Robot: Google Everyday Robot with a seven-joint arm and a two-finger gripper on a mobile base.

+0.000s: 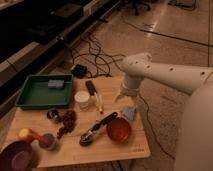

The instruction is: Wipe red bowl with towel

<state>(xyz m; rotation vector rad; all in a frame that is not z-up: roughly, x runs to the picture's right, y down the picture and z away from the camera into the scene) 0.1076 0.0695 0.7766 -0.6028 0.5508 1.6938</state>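
Note:
The towel is lying loose and has a soft, uneven outline, so it will bunch up and hang narrow when the robot's gripper carries it over the red bowl.
The red bowl (119, 130) sits near the front right corner of the wooden table (115, 152). The towel (129, 113), a small pale grey-blue cloth, lies just behind the bowl by the right edge. My white arm reaches in from the right. Its gripper (123, 96) points down over the table's right side, a little above and behind the towel. The gripper is open, with nothing held.
A green tray (31, 95) holding a grey-blue block (56, 84) is at the back left. A white cup (82, 100), a dark bar (91, 88), grapes (66, 122), a black spoon (97, 129) and a purple bowl (17, 156) share the table. Cables (95, 57) lie on the floor behind.

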